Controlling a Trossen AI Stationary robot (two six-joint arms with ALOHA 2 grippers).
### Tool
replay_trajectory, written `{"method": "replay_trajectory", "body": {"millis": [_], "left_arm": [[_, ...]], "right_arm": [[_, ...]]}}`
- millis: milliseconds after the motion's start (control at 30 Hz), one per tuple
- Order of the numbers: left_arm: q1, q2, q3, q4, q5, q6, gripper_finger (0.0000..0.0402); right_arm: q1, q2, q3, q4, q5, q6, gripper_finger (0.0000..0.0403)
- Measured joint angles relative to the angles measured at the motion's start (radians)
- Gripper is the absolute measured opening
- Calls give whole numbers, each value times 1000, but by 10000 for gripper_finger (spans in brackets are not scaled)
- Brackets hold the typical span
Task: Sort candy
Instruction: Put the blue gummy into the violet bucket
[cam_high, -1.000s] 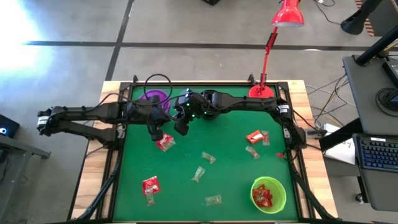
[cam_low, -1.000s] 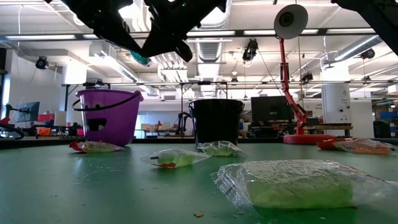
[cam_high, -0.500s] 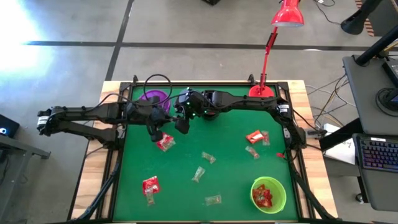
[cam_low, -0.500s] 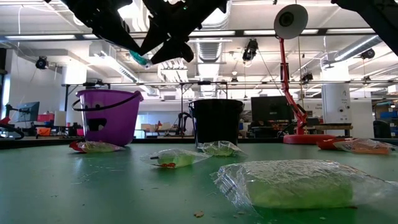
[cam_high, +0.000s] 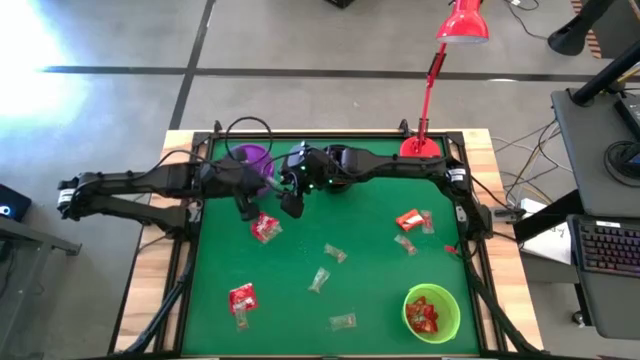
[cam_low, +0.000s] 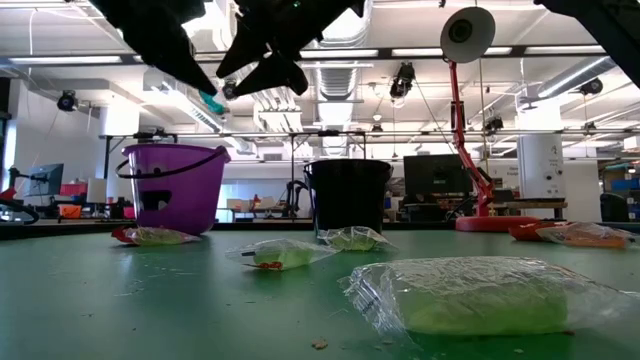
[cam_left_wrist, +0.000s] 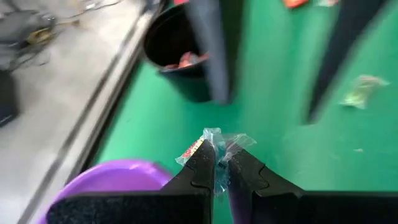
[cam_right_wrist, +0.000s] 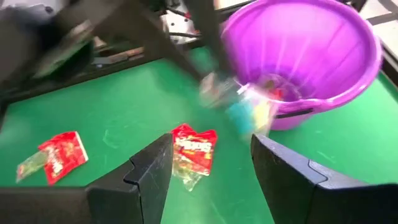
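Note:
The clear-wrapped candy (cam_low: 212, 102) in my left gripper is hanging outside the purple cup's rim, so I should move it back over the purple cup's opening (cam_high: 249, 154) before letting go.
My left gripper (cam_left_wrist: 216, 165) is shut on one small clear-wrapped candy (cam_left_wrist: 214, 142) with teal and orange in it, high over the table beside the purple cup (cam_high: 248, 156). In the low view that candy (cam_low: 212, 101) shows at my left gripper (cam_low: 200, 88). Just to its right my right gripper (cam_right_wrist: 211, 168) stands open and holds nothing; in the high view my right gripper (cam_high: 291, 203) is close to my left gripper (cam_high: 243, 208). A red candy (cam_high: 265, 228) lies flat on the green mat below them. My left gripper pinches the candy's crinkly wrapper (cam_left_wrist: 217, 152) between its two fingertips. The fingers slant down from the table's left side. The wrapper's twisted end sticks out past the fingertips, and the candy is lifted clear of the table.
A black cup (cam_low: 347, 195) stands right of the purple cup (cam_low: 170, 185) at the far edge. A green cup (cam_high: 432, 312) with red candy stands near right. Loose candy lies on the mat: red ones (cam_high: 243, 297) (cam_high: 410, 218), clear ones (cam_high: 335, 253) (cam_high: 319, 279) (cam_high: 343, 321). A red lamp (cam_high: 428, 95) stands far right.
My right gripper has opened and let go of the candy, which stays in my left gripper. My left gripper has turned a little, and the candy has shifted slightly away from my right gripper, toward the purple cup's side.

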Motion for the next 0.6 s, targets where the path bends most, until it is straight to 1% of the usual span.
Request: {"method": "replay_trajectory", "body": {"millis": [133,233,333,467,600], "left_arm": [[28,-18,0,-64,-48,-31,2],[57,-28,0,-124,-55,-63,2],[88,-30,0,-178,-60,-80,2],[125,-30,0,-197,-118,-85,2],[162,-28,0,-197,-121,-87,2]], "right_arm": [[-2,0,0,-7,2,-20,208],[-7,0,0,-7,7,-66,208],[-7,0,0,-10,8,-70,208],[-6,0,0,-10,8,-46,208],[-6,0,0,-9,9,-46,208]]}}
